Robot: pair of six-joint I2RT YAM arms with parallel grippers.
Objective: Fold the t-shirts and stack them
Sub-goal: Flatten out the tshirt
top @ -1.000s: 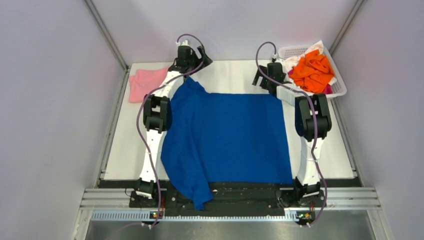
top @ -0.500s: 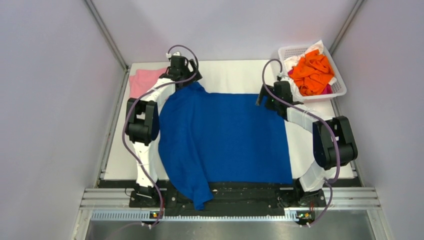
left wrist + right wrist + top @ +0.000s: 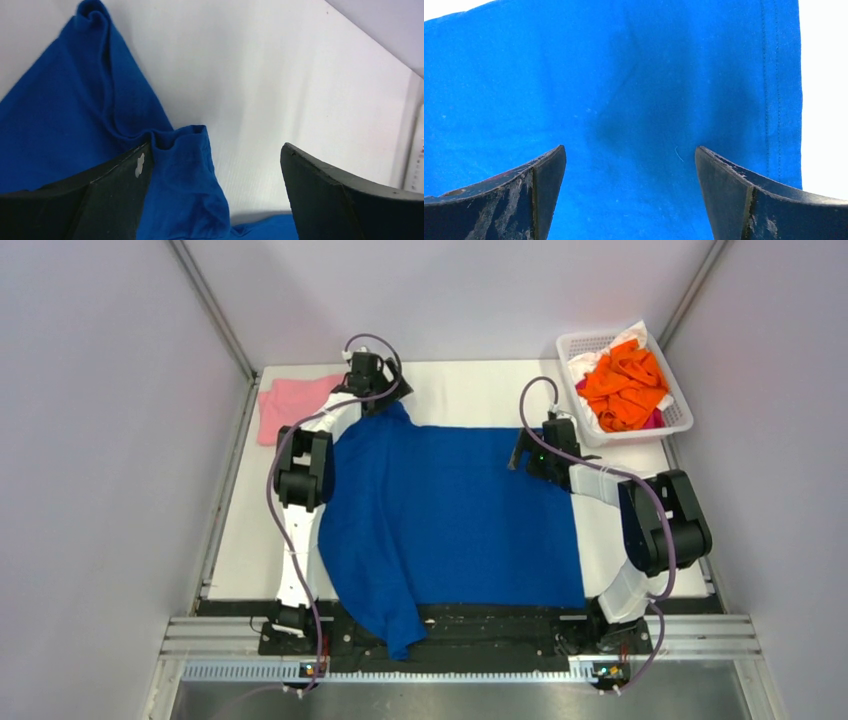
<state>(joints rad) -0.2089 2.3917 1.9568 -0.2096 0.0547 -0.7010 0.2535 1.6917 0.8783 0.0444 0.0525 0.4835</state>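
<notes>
The royal blue t-shirt has its sleeve hanging over the table's near edge (image 3: 398, 630), so my left gripper should go onto its body (image 3: 376, 458) and help my right gripper slide the t-shirt inward.
The royal blue t-shirt (image 3: 450, 515) lies spread on the white table, plain side up, its lower left hanging over the near edge. My left gripper (image 3: 372, 390) is open at the shirt's far left corner; in the left wrist view a bunched blue fold (image 3: 185, 185) rests against the left finger (image 3: 100, 200). My right gripper (image 3: 530, 452) is open just above the shirt's far right part; the right wrist view shows flat blue cloth (image 3: 634, 100) between the jaws and its hem off to the right. A folded pink t-shirt (image 3: 292, 405) lies at the far left. Orange t-shirts (image 3: 625, 380) fill the basket.
A white lattice basket (image 3: 680, 405) stands at the far right corner with orange, white and pink cloth in it. Grey walls close in on both sides. A metal rail (image 3: 460, 635) runs along the near edge by the arm bases.
The left gripper has shifted toward the near side and down at the shirt's far left corner. The right gripper moved toward the near side and down over the shirt's far right part. The shirt looks unmoved.
</notes>
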